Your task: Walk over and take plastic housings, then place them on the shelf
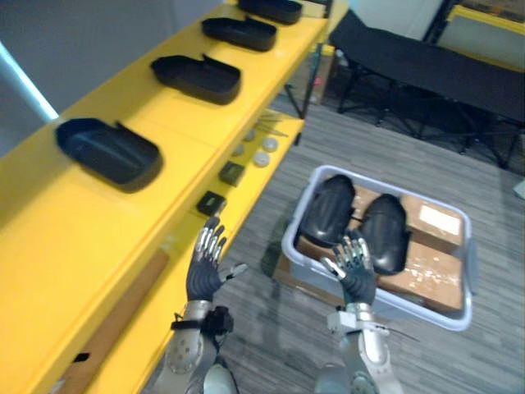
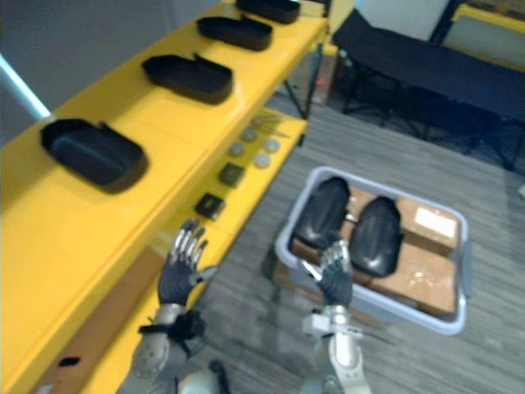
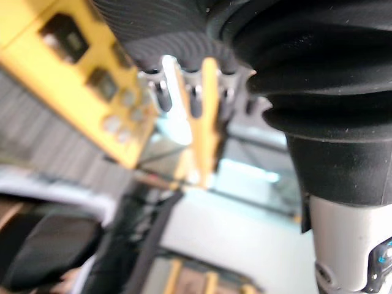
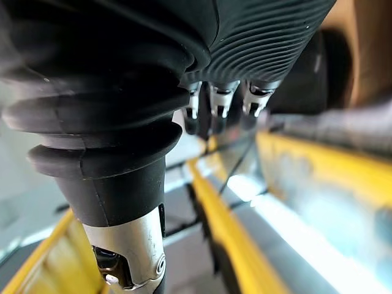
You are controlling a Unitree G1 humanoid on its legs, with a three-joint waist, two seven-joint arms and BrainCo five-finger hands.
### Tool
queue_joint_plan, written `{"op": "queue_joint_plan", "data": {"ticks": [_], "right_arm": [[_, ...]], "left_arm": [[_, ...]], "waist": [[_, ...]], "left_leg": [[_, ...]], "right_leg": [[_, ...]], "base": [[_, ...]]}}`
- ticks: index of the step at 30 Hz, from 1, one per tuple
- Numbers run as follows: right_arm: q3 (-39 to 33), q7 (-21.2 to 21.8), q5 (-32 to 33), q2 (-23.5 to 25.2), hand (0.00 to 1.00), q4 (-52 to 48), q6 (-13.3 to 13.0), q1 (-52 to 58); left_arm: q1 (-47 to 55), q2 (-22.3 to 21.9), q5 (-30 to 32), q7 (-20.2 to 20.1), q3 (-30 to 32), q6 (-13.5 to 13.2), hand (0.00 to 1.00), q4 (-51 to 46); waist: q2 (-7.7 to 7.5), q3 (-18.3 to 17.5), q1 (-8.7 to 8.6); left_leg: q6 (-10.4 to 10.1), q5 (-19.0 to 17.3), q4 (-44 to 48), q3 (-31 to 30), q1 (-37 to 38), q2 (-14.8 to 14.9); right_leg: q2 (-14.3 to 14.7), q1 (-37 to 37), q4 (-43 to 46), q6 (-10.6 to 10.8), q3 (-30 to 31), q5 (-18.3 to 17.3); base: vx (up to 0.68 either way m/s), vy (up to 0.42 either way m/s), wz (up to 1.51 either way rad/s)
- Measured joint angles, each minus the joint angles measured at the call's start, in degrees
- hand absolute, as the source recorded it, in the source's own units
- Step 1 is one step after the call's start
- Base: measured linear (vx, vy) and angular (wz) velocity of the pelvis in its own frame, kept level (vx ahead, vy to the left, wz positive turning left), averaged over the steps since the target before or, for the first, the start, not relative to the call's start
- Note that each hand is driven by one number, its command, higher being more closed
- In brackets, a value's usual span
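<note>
My gripper will turn over the black housing (image 1: 385, 235) in the grey bin. I should expect an empty hollow then, because the housing shows a rounded back (image 1: 385, 220).
Two black plastic housings (image 1: 328, 211) (image 1: 385, 231) lie side by side on brown cardboard in a grey bin (image 1: 459, 316) on the floor. Several more black housings (image 1: 108, 150) (image 1: 197, 78) rest hollow side up along the top of the yellow shelf (image 1: 74, 230). My left hand (image 1: 205, 267) is raised, open and empty, beside the shelf's lower level. My right hand (image 1: 354, 267) is open too, held up at the bin's near wall, just short of the two housings and holding nothing.
The shelf's lower level carries small dark boxes (image 1: 212, 203), round grey discs (image 1: 261, 158) and a brown cardboard box (image 1: 115, 328). A black folding cot (image 1: 426, 66) stands behind the bin. Grey plank floor lies between shelf and bin.
</note>
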Motion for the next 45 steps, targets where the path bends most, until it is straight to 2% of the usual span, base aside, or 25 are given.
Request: {"op": "queue_joint_plan", "data": {"ticks": [2, 4, 5, 7, 10, 12, 16, 17, 19, 21, 22, 24, 25, 26, 28, 30, 35, 37, 39, 41, 42, 45], "right_arm": [[-0.94, 0.47, -0.03, -1.53, 0.0, 0.05, -0.01, 0.98], [-2.43, 1.44, -0.18, -3.87, 0.0, 1.08, 0.01, 1.32], [-4.21, 1.44, -0.87, -5.47, 0.0, 1.47, 0.34, 0.94], [-7.5, 1.18, -0.87, -6.55, 0.0, 1.48, 0.57, 1.5], [-12.9, 1.21, -0.24, -6.81, 0.0, 1.5, 0.53, 3.46], [-14.31, 1.03, 0.77, -6.83, 0.0, 1.58, 0.48, 5.43], [-13.11, -1.63, 0.63, -5.07, 0.0, 3.87, 0.58, 3.63], [-13.21, -2.77, 0.61, -4.64, 0.0, 7.89, 1.09, 1.23], [-14.11, -4.56, 0.57, -4.75, 0.0, 15.64, 2.64, -3.95], [-16.07, -7.4, 0.56, -5.22, 0.0, 22.24, 3.68, -10.52], [-17.62, -8.68, 0.76, -6.42, 0.0, 26.7, 4.58, -16.02], [-19.48, -9.71, 3.33, -9.58, 0.0, 32.64, 5.84, -25.21], [-20.67, -10.49, 4.28, -11.62, 0.0, 35.15, 6.71, -30.56], [-21.06, -11.36, 4.44, -13.41, 0.0, 36.81, 7.28, -34.0], [-21.38, -12.12, 5.85, -17.06, 0.0, 40.98, 8.47, -40.6], [-22.19, -12.85, 6.73, -21.04, 0.0, 45.15, 9.75, -47.39], [-21.84, -13.96, 6.52, -23.35, 0.0, 48.62, 10.7, -53.61], [-21.67, -14.98, 6.45, -24.49, 0.0, 49.72, 12.2, -55.54], [-21.54, -15.18, 6.46, -26.26, 0.0, 52.26, 14.82, -58.37], [-21.02, -15.23, 6.46, -27.5, 0.0, 53.66, 16.0, -59.41], [-19.9, -15.55, 6.27, -29.26, 0.0, 55.67, 18.07, -61.03], [-19.26, -17.86, 6.1, -32.68, 0.0, 59.75, 21.25, -64.7]], "left_arm": [[-0.13, -1.58, -1.53, 0.31, -0.59, 0.05, 0.0, 0.21], [-0.87, -3.02, -2.73, 1.29, -0.57, 0.25, 0.0, 0.64], [-0.88, -3.65, -5.46, 1.58, -0.6, 0.25, 0.0, 1.27], [-0.44, -3.97, -8.75, 1.07, -0.64, 0.27, 0.0, 2.99], [1.28, -3.51, -9.08, -1.56, -0.68, -0.92, 0.0, 3.44], [2.04, -2.13, -10.83, -3.2, -0.87, -1.53, 0.0, 2.89], [1.99, -0.05, -10.63, -5.87, -0.93, -1.53, 0.0, 2.43], [1.66, 0.59, -10.08, -6.38, -1.07, -1.49, 0.0, 2.26], [0.18, 1.37, -7.54, -6.13, -1.87, -1.41, 0.0, 2.27], [-2.48, 1.38, -5.4, -5.47, -3.11, -1.37, 0.0, 2.32], [-4.59, 0.98, -5.27, -4.92, -3.36, -1.36, 0.0, 2.31], [-7.68, 1.22, -4.03, -4.25, -3.05, -1.37, 0.0, 2.32], [-8.81, 1.28, -3.71, -4.24, -3.01, -1.38, 0.0, 2.32], [-9.23, 1.27, -3.72, -4.26, -2.99, -1.39, 0.0, 2.33], [-9.6, 1.26, -3.71, -4.4, -3.23, -1.39, 0.0, 2.41], [-9.61, 1.11, -3.41, -4.97, -3.36, -1.45, 0.0, 3.08], [-10.09, 1.0, -3.39, -6.1, -3.36, -1.52, 0.0, 5.56], [-10.2, 0.71, -3.42, -6.08, -3.38, -1.52, 0.0, 6.2], [-10.18, 0.22, -3.42, -5.95, -3.39, -1.53, 0.0, 6.91], [-10.37, 0.06, -3.44, -5.87, -3.38, -1.54, 0.0, 7.57], [-10.66, -0.64, -3.49, -5.8, -3.37, -1.55, 0.0, 8.99], [-11.32, -1.75, -3.6, -5.76, -3.78, -1.81, 0.0, 10.46]], "waist": [[0.89, -0.39, -0.37], [2.09, -0.34, -0.65], [2.82, 0.08, -1.03], [3.57, 0.98, -1.82], [4.14, 0.96, -1.6], [3.37, 1.35, -1.49], [1.71, 1.97, -1.07], [0.78, 2.54, -1.02], [0.03, 2.76, -0.95], [0.23, 3.75, -0.03], [0.53, 5.25, 0.27], [1.15, 8.25, 0.9], [1.27, 9.87, 1.79], [1.43, 10.41, 2.06], [1.27, 10.76, 3.49], [1.82, 11.83, 5.23], [1.92, 13.46, 6.73], [2.03, 13.89, 6.75], [2.12, 14.27, 6.91], [2.17, 14.32, 6.96], [2.75, 14.63, 7.11], [4.66, 15.59, 7.21]], "left_leg": [[-1.82, 1.08, -0.54, 0.03, 0.15, 2.34], [-2.28, 1.83, -0.39, -0.61, 0.35, 4.53], [-2.02, 2.27, -0.24, -1.04, 0.73, 5.05], [-1.7, 2.47, 0.03, -1.31, 1.92, 4.99], [-0.32, -0.45, -0.47, -6.37, 2.37, 2.19], [-1.54, -1.12, -1.66, -8.28, 2.6, -0.52], [-1.77, -0.81, -3.62, -8.2, 3.16, -3.37], [-1.89, -0.65, -3.49, -8.1, 3.05, -3.76], [-1.99, -0.56, -2.99, -8.34, 1.06, -3.85], [-2.2, 0.01, -1.37, -9.73, -1.58, -3.87], [-2.24, 0.08, -0.43, -10.61, -3.25, -3.86], [-2.24, 0.08, 0.89, -11.93, -5.0, -3.83], [-2.21, 0.1, 1.46, -12.79, -5.72, -3.84], [-2.2, 0.09, 2.11, -13.58, -7.05, -3.84], [-2.19, 0.1, 2.78, -14.53, -9.29, -3.83], [-1.79, -0.2, 4.24, -16.19, -11.17, -4.03], [-1.52, -0.78, 6.54, -18.34, -13.94, -4.4], [-1.46, -0.96, 7.48, -19.25, -15.38, -4.64], [-1.29, -1.34, 8.83, -19.47, -16.58, -4.66], [-1.21, -1.37, 9.15, -19.56, -16.95, -4.81], [-1.03, -1.71, 9.95, -19.66, -17.1, -4.81], [-0.78, -2.27, 11.12, -20.47, -18.59, -4.87]], "right_leg": [[2.67, 2.61, -6.25, 2.42, -1.93, -1.68], [5.18, 3.52, -9.38, 2.77, -2.18, -1.93], [5.93, 3.74, -10.16, 2.73, -2.12, -1.96], [6.13, 5.0, -11.14, 2.45, -1.84, -2.17], [5.26, 5.08, -12.37, 2.58, -0.18, -2.77], [3.58, 4.33, -13.2, 3.31, 0.32, -2.59], [1.66, 3.28, -14.72, 3.55, 1.62, -1.54], [1.16, 2.84, -14.7, 3.78, 1.63, 0.01], [1.02, 1.19, -14.3, 3.26, 1.49, 1.1], [1.09, -0.53, -14.59, 3.7, 1.16, 2.89], [1.22, -0.84, -15.3, 4.22, 0.6, 4.29], [1.34, -0.97, -15.39, 4.12, -0.61, 4.75], [1.43, -1.05, -15.39, 4.13, -0.95, 4.9], [1.49, -1.4, -15.39, 4.09, -1.98, 4.96], [1.7, -2.85, -15.38, 3.91, -2.61, 5.58], [1.75, -3.01, -15.29, 3.79, -4.01, 6.03], [1.71, -3.31, -15.06, 3.68, -6.43, 6.16], [1.68, -3.88, -14.8, 3.69, -6.92, 6.18], [1.61, -4.66, -14.31, 3.69, -6.97, 6.18], [1.46, -4.85, -14.17, 3.72, -7.0, 6.2], [1.45, -4.75, -13.94, 3.74, -6.99, 6.21], [1.41, -5.36, -13.23, 3.73, -7.92, 6.2]], "base": [[-0.02, -0.364, -0.42], [-0.06, -0.308, -0.46], [-0.08, -0.183, -0.44], [-0.1, -0.085, -0.28], [-0.1, 0.022, -0.24], [-0.17, 0.115, -0.16], [-0.08, 0.112, -0.33], [-0.03, 0.041, -0.15], [-0.03, 0.03, -0.01], [0.01, 0.005, 0.13], [-0.01, 0.004, 0.23], [-0.06, 0.015, 0.28], [-0.07, 0.015, 0.32], [-0.08, 0.014, 0.34], [-0.06, 0.014, 0.24], [-0.04, 0.031, 0.25], [-0.04, 0.03, 0.21], [-0.05, 0.036, 0.16], [-0.05, 0.041, 0.04], [-0.05, 0.044, 0.0], [-0.05, 0.046, 0.01], [-0.07, 0.033, 0.05]]}}
